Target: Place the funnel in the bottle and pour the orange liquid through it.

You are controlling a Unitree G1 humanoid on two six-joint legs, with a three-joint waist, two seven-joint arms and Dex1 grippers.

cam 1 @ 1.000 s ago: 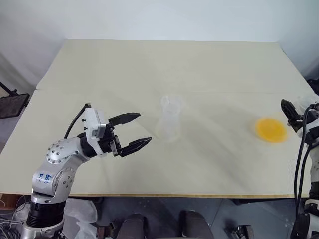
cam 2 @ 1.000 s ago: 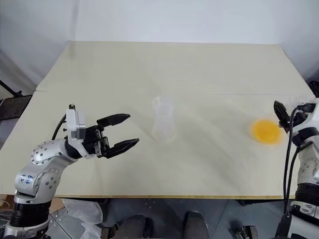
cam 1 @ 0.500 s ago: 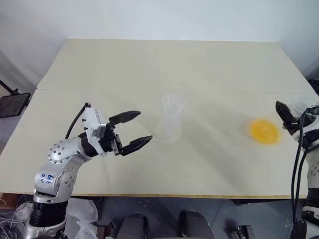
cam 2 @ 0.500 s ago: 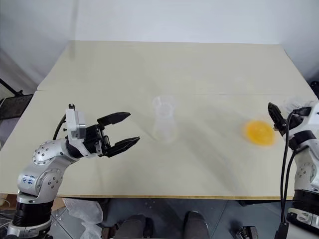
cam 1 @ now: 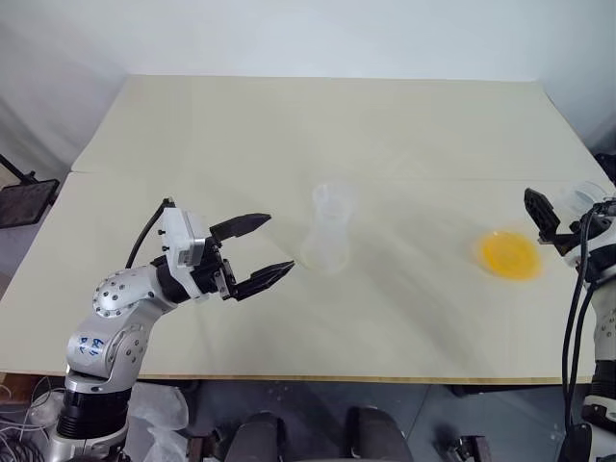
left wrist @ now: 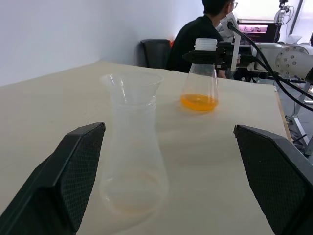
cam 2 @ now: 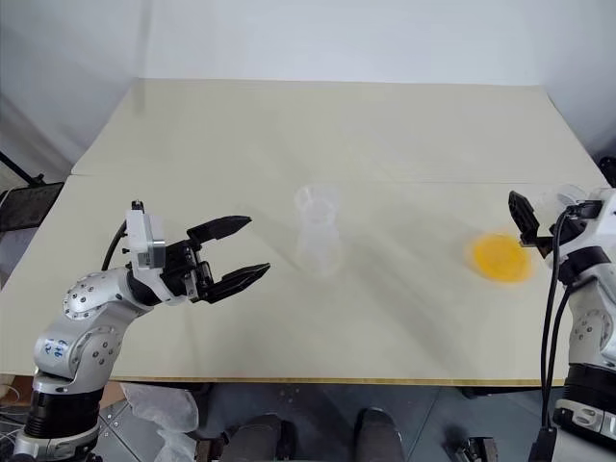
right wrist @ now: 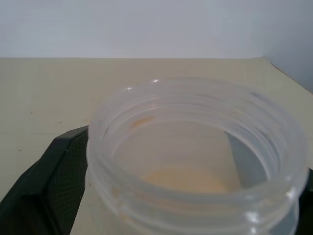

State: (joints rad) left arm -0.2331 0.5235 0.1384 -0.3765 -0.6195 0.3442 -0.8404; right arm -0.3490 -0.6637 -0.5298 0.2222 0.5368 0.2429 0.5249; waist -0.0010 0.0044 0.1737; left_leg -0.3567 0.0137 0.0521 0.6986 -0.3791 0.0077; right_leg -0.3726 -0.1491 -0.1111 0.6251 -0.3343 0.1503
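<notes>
The clear bottle point(cam 1: 326, 247) will fill only around its base when I pour out all of the large vessel, because the orange liquid is a shallow pool point(cam 1: 510, 255).
The clear bottle point(cam 1: 327, 252) stands upright mid-table with its own flared, lipped mouth open. My left gripper point(cam 1: 277, 244) is open and empty, level with the bottle and a short way to its left. Near the table's right edge stands a larger clear conical vessel point(left wrist: 199, 83) holding a shallow pool of orange liquid point(cam 1: 510, 256). My right gripper point(cam 1: 570, 207) is open. Its fingers point(right wrist: 54, 181) stand on either side of the vessel's threaded neck point(right wrist: 195, 147). I cannot tell if they touch it.
The pale table point(cam 1: 289, 135) has a seam running across it behind the bottle. A black object point(cam 1: 24, 202) sits off the left edge. Beyond the table's right side, a person point(left wrist: 195, 34) sits among equipment.
My right gripper's jaws have spread around the vessel's neck, and its visible finger has shifted left. The vessel with the orange liquid has shifted slightly left. My left arm has not moved.
</notes>
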